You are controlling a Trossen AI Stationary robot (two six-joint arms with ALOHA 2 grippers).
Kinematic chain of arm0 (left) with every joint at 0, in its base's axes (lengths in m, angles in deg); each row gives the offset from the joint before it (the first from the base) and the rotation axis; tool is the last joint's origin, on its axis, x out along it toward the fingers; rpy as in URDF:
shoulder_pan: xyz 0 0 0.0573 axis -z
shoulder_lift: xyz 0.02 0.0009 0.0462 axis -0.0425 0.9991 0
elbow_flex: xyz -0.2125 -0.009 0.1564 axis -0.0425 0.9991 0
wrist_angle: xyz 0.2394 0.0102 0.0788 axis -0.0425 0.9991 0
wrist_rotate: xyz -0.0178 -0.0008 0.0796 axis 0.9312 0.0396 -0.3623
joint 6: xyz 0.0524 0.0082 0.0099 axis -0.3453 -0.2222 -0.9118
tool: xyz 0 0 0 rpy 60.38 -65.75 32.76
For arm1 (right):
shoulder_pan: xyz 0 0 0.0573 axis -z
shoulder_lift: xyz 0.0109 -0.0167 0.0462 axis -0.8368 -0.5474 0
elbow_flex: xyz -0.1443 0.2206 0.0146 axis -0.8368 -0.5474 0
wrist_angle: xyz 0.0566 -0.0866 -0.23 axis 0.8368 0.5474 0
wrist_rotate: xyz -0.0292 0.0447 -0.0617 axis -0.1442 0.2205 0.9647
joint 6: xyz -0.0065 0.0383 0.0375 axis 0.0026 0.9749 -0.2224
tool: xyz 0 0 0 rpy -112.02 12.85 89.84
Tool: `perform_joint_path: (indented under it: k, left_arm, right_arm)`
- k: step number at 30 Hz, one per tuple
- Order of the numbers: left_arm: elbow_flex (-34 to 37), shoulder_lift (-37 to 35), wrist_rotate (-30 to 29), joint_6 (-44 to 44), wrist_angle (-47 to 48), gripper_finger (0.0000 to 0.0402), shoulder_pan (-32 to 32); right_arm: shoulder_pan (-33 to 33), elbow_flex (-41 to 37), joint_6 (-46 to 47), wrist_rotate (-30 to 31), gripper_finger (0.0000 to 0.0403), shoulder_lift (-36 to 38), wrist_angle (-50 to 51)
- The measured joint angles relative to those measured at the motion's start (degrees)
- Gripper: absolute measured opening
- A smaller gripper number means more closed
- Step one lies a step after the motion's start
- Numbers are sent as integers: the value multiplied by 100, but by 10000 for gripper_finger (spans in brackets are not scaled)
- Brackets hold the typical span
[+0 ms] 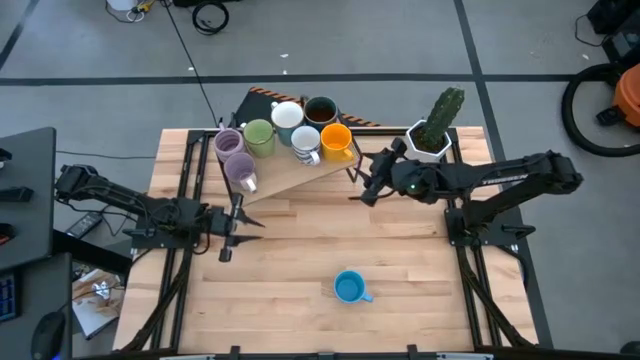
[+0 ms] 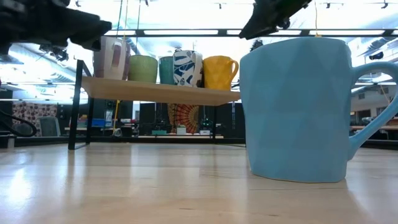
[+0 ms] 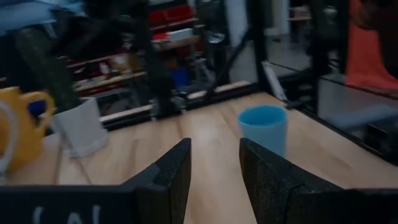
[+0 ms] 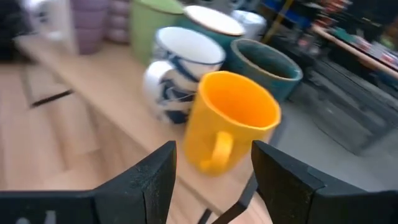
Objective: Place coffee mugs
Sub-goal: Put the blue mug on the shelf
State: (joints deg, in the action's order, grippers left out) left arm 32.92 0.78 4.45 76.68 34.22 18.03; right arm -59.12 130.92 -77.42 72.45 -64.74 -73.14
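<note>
The blue mug's handle [image 1: 368, 298] points away from my left gripper, so my left gripper should stay back while my right gripper takes the blue mug [image 2: 374, 129] by that handle.
Several coffee mugs stand on a raised wooden shelf [image 1: 290, 175] at the table's far middle: two purple [image 1: 235, 158], a green [image 1: 259, 135], a teal one with a white [image 1: 287, 115] inside, a dark one [image 1: 320, 110], a blue-patterned white [image 1: 306, 147] and an orange [image 4: 230, 118]. A blue mug [image 1: 350, 288] stands upright on the table near the front edge. My right gripper [image 4: 214, 149] is open, just off the shelf's right end, with the orange mug ahead of its fingers and untouched. My left gripper [image 3: 214, 149] is open and empty at the table's left, pointing level toward the blue mug [image 3: 263, 127].
A white faceted pot with a green cactus [image 1: 432, 130] stands at the far right, close behind my right arm. The shelf rests on dark metal legs [image 2: 81, 106]. Bare tabletop [image 1: 300, 250] lies between the shelf and the blue mug.
</note>
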Motion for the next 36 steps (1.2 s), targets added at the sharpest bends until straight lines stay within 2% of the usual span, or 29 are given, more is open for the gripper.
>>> perform_joint_path:
  k: [5, 9, 12, 15, 17, 20, 28, 36]
  left_arm:
    - [-182, 60, -146, 278, 335, 141, 12]
    - [-234, 247, -234, 535, 276, 141, 151]
    - [-243, 470, -727, 866, 251, 141, 293]
    - [-348, 754, -1083, 1170, 302, 141, 449]
    - [-469, 981, -1128, 1268, 304, 141, 558]
    - [-672, 1295, -1191, 1346, 280, 141, 743]
    - [-838, 1626, -1199, 2033, 324, 141, 1187]
    - [-838, 1619, -1197, 2641, 344, 141, 1397]
  right_arm:
    - [41, 0, -292, -792, 214, 241, 568]
    - [179, 0, -767, -1979, 214, 283, 763]
    - [265, 0, -999, -2754, 214, 160, 732]
    - [293, 0, -1220, -3089, 214, -78, 729]
    - [281, 0, -1242, -3080, 214, -267, 650]
    - [97, 0, -1096, -2743, 214, -549, 716]
    - [-882, 0, -202, -2036, 214, -652, 1051]
    - [-1645, 4, 860, -2054, 214, -596, 1350]
